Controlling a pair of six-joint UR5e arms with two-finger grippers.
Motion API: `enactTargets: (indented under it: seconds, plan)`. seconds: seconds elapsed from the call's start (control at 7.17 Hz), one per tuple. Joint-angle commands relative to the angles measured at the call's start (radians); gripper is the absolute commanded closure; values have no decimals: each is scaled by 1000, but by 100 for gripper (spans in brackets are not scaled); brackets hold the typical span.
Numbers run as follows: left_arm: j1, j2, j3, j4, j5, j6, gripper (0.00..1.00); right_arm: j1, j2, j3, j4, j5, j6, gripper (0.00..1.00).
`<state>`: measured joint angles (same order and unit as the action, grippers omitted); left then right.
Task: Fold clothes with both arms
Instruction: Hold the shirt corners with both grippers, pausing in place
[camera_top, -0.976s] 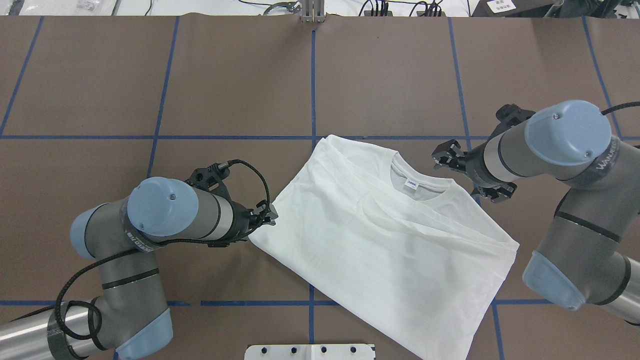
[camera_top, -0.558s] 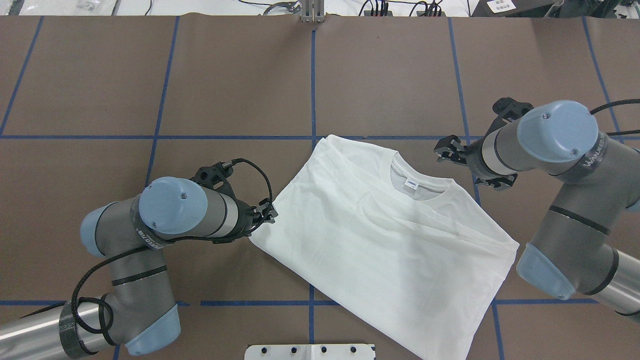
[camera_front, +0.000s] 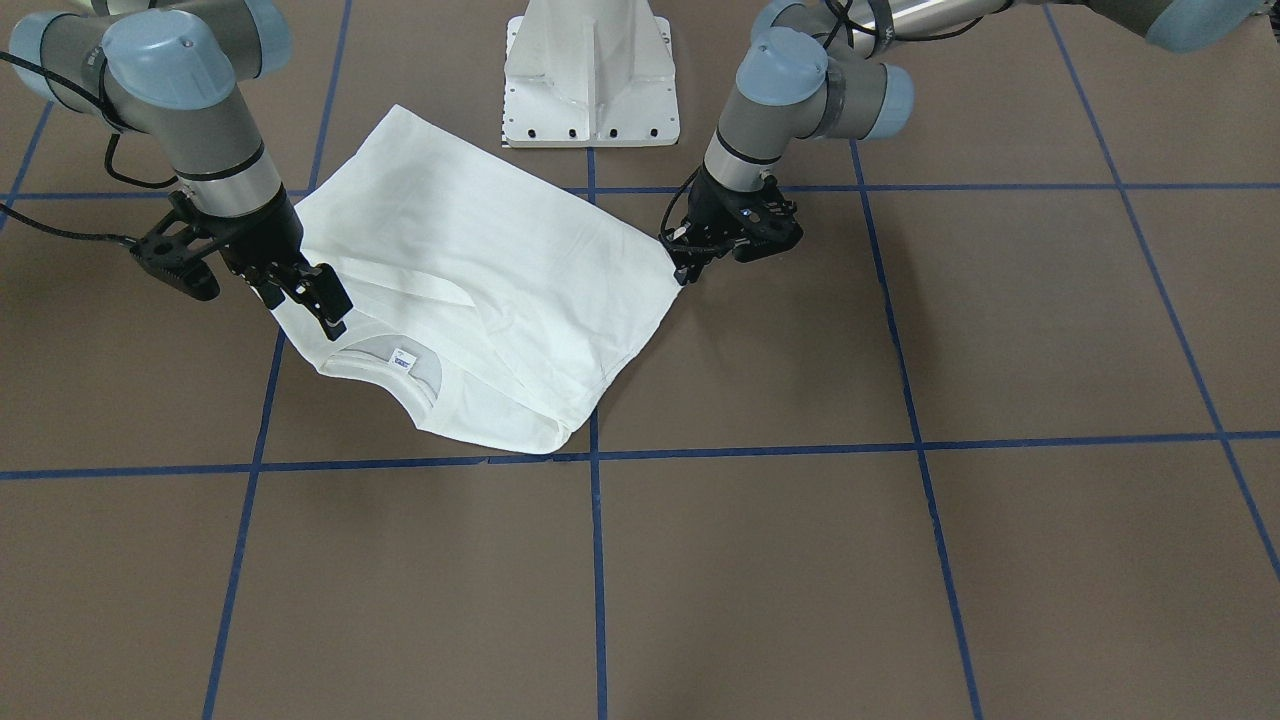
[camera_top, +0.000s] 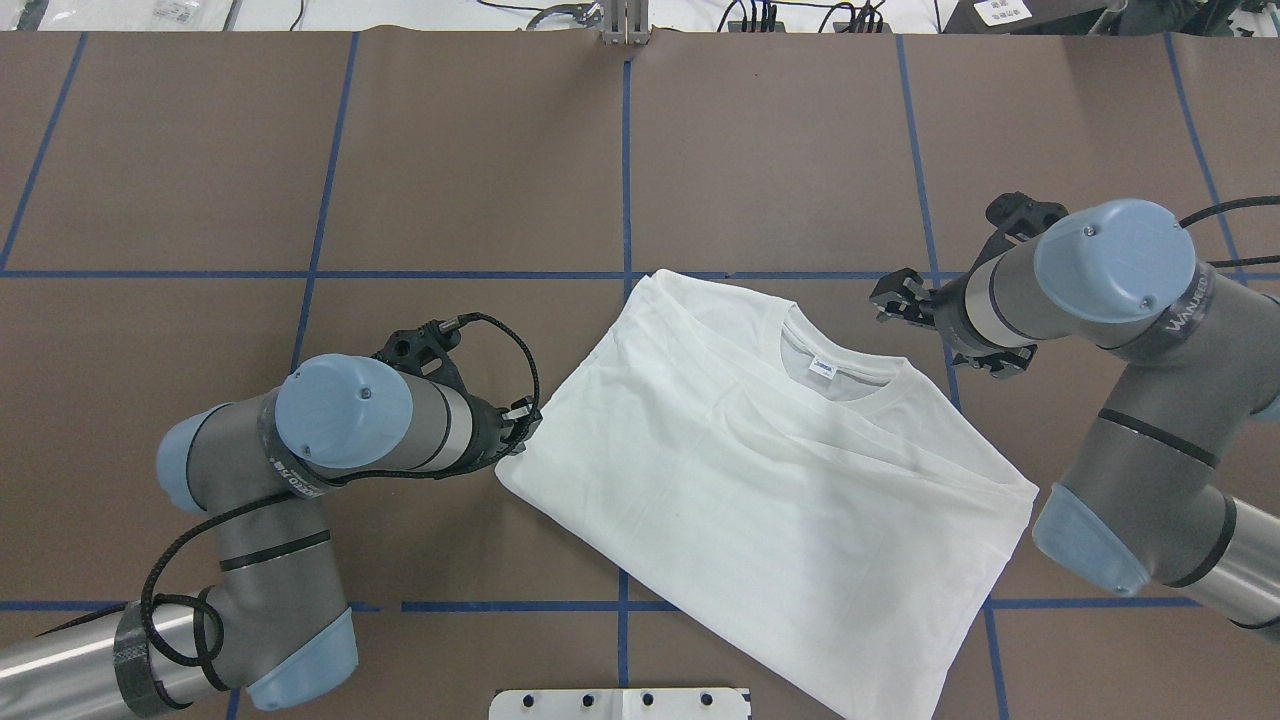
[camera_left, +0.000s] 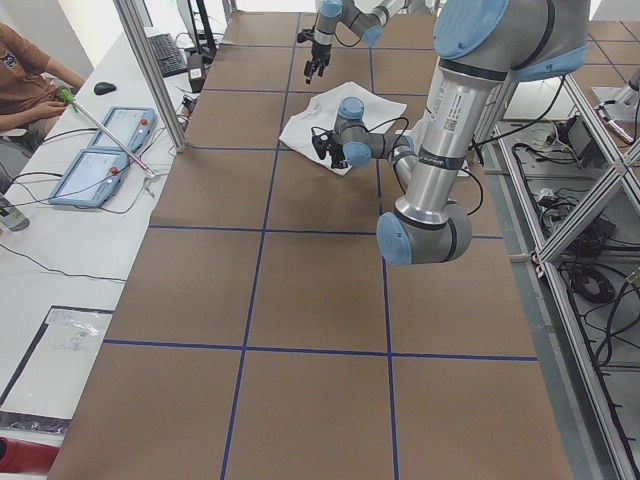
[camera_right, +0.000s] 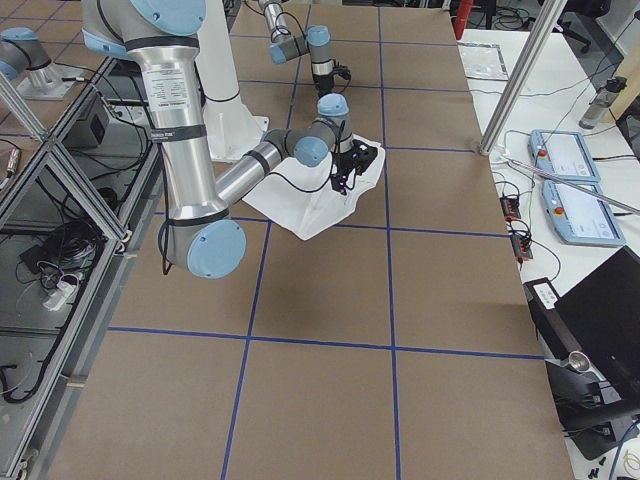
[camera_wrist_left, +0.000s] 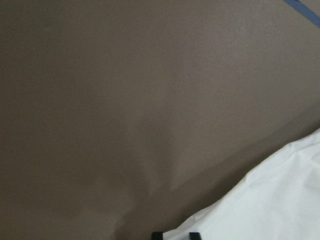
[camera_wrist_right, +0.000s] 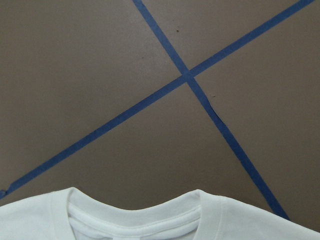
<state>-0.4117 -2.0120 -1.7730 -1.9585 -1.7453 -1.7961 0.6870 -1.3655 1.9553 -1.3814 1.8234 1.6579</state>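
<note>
My left gripper is at the hem corner's very edge and the white T-shirt lies slanted (camera_front: 486, 288), so next I grip that corner deeper and swing the T-shirt straight.
The white T-shirt (camera_top: 760, 480) lies folded flat on the brown table, neck label (camera_top: 823, 369) up; it also shows in the front view (camera_front: 480, 260). My left gripper (camera_top: 527, 422) sits low at the shirt's left side edge. In the left wrist view its fingertips (camera_wrist_left: 157, 235) stand close together with white cloth (camera_wrist_left: 280, 200) between them, so it looks shut on the edge. My right gripper (camera_top: 930, 322) is open and empty, held above the table just right of the collar (camera_front: 400, 385). The right wrist view shows the collar (camera_wrist_right: 135, 220) and no fingers.
Blue tape lines (camera_top: 625, 180) cross the brown table cover. The white pedestal base (camera_front: 590, 70) stands at the near edge behind the shirt. A seated operator (camera_left: 30, 90) and two tablets (camera_left: 100, 150) are beyond the far side.
My left gripper has shifted a little toward its own arm at the shirt's edge. My right gripper has moved slightly down and away from the collar. The shirt lies about as before.
</note>
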Motion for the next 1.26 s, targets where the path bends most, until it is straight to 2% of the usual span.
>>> enactTargets:
  seconds: [0.0,0.14,0.56,0.98,1.12]
  plan:
    - [4,-4,-32,74,1,1,45,5,-1,2,-1,1,9,0]
    - [7,-8,-33,110,1,1,37,6,-3,7,-1,1,14,0]
    - [31,-17,-3,108,1,1,33,6,-12,11,-1,2,14,0]
    - [42,-27,4,105,-2,1,38,6,-11,19,-1,2,14,0]
    - [62,-25,9,107,0,1,48,6,-14,16,-2,4,13,0]
